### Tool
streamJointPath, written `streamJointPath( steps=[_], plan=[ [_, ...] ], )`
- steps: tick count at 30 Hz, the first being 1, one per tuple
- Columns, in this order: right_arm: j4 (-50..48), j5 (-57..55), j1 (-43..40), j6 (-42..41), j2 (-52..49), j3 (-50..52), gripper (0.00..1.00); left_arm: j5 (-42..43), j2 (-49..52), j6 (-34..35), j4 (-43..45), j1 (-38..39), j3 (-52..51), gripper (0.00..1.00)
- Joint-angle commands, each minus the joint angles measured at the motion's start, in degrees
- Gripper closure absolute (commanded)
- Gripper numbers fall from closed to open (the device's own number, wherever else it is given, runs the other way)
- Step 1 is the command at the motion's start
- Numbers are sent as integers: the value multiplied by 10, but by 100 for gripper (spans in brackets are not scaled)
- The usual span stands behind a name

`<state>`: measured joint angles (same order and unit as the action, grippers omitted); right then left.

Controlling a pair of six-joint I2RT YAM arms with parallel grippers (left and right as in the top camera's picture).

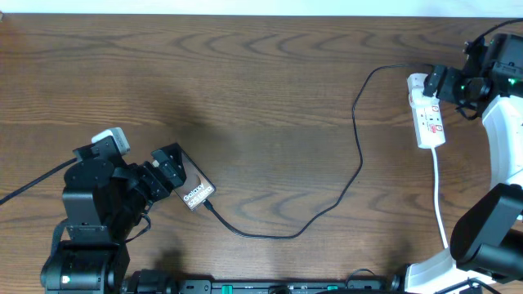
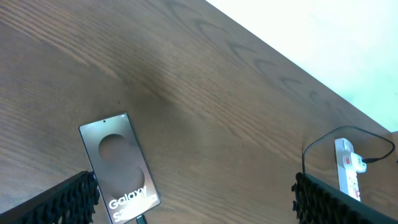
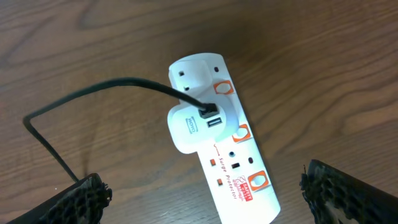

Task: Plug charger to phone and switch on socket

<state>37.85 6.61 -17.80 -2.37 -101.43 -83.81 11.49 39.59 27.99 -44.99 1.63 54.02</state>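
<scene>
Next, I turn my right gripper square to the socket (image 3: 227, 155), because the socket slants under it, and lower one finger toward the switch (image 3: 242, 132) beside the adapter.
The phone (image 1: 195, 191) lies on the table at the lower left, its brownish screen with white "Galaxy" lettering up; it also shows in the left wrist view (image 2: 118, 163). The black charger cable (image 1: 357, 147) runs from the phone's lower end, where its tip sits at the phone's edge (image 2: 142, 218), to a white plug on the socket (image 1: 427, 116). My left gripper (image 2: 193, 202) is open and empty, just beside the phone. My right gripper (image 3: 205, 196) is open above the socket (image 3: 233, 168), high over its far end.
A thicker white cord (image 1: 440, 196) leads from the socket toward the front right. The white adapter (image 3: 194, 124) with the cable in it sits on the strip. Orange-framed switches (image 3: 256, 180) line the strip's edge. The table's far edge is at the top.
</scene>
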Motion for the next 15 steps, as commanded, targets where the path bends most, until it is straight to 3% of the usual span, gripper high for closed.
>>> streamJointPath(
  steps=[1, 15],
  plan=[
    [-3, 5, -4, 17, -23, 5, 1, -2, 0, -14, 0, 1, 11, 2],
    [-20, 103, -10, 113, -85, 5, 1, -2, 0, -14, 0, 1, 11, 2]
  ],
)
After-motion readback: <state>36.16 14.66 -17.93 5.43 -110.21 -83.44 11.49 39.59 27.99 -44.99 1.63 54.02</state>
